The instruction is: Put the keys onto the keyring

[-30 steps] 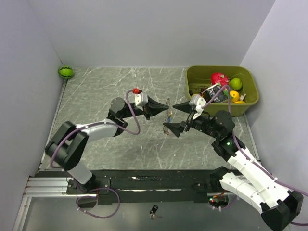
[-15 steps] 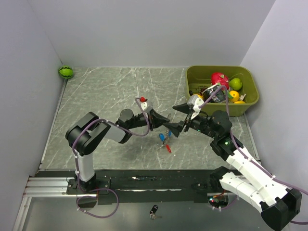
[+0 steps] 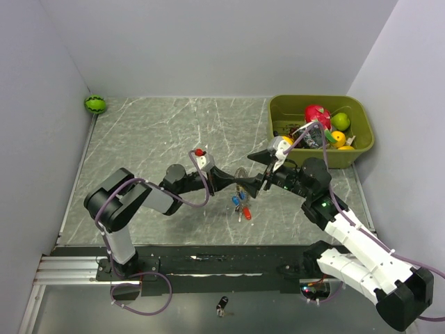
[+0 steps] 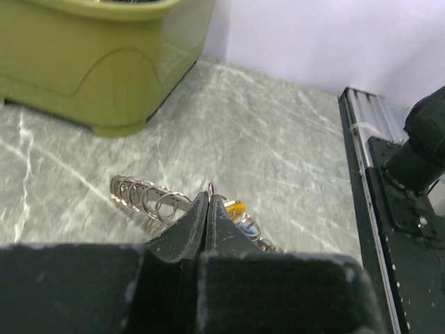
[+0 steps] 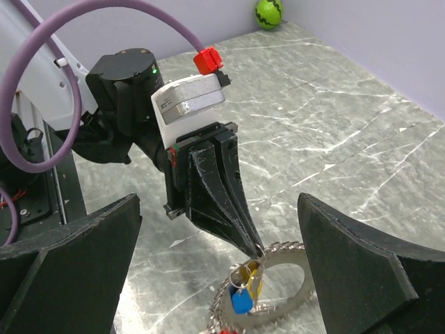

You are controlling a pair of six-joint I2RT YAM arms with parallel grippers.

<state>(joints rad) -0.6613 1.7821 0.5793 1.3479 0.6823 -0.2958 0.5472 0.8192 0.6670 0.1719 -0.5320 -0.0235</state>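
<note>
The keys dangle from the keyring and my right gripper is open, so my left gripper should go on lowering until the keyring touches the tabletop, then let go.
The keyring is a grey toothed ring held on edge above the table's middle. It also shows in the left wrist view and the right wrist view. My left gripper is shut on a small wire loop at its edge. The keys hang from it: a blue one, a yellow one and a red one lowest. My right gripper is wide open and empty, facing the left gripper, its fingers either side of the ring without touching it.
An olive bin with toy fruit stands at the back right. A small watermelon ball sits in the far left corner. A small black fob lies below the front rail.
My left gripper has come nearer and lower with the ring. Blue and red keys now hang in view below it. My right gripper has shifted slightly left, staying open.
</note>
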